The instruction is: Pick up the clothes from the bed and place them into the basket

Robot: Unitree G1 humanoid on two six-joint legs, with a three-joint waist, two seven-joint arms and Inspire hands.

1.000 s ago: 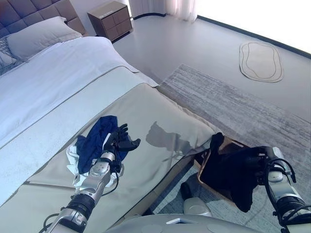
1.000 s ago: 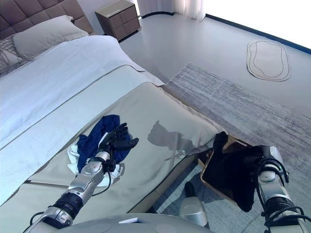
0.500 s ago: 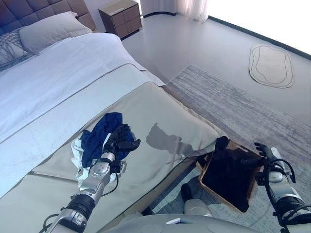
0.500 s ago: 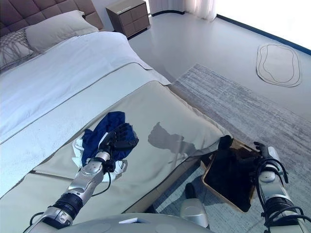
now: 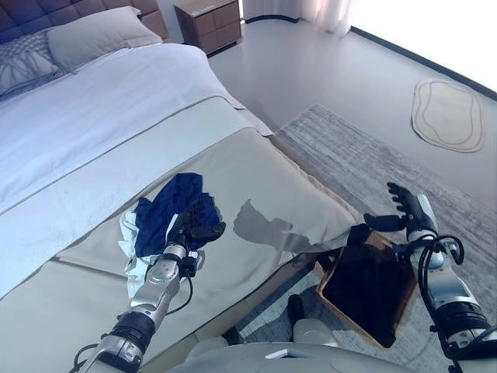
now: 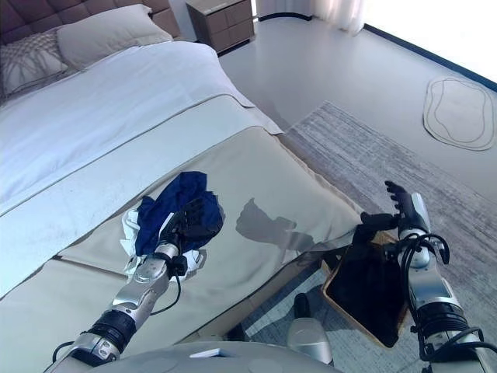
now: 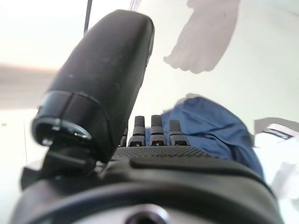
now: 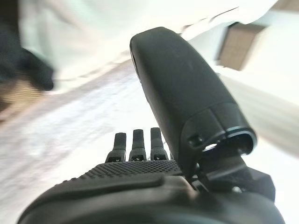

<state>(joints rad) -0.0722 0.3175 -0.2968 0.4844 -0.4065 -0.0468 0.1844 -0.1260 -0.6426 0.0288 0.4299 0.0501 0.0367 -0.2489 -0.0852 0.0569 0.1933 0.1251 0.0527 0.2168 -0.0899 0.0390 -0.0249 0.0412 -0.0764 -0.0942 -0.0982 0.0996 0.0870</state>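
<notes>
My gripper is about to lift the dark blue garment [image 5: 172,211], which should come away alone and leave the white garment on the bed, because white edges [image 5: 129,231] stick out underneath.
A dark blue garment [image 5: 167,203] lies crumpled on the beige bed cover [image 5: 256,179], over a white garment [image 5: 126,231]. My left hand [image 5: 198,227] hovers above the blue garment's near edge with its fingers fairly straight; the left wrist view shows them reaching over the blue cloth [image 7: 210,126]. A brown basket [image 5: 382,242] stands on the floor by the bed's foot. A black garment [image 5: 365,287] fills it and drapes over its rim. My right hand [image 5: 405,206] hovers open above the basket's far side, holding nothing.
Pillows [image 5: 93,35] lie at the head of the bed, with a nightstand [image 5: 208,15] beyond. A grey rug [image 5: 365,167] lies under the basket, and a small oval mat [image 5: 444,115] sits farther off on the floor.
My right hand has let go of the black garment, which now lies in the basket, and has risen with fingers spread. The camera has shifted; my left hand stays at the blue garment.
</notes>
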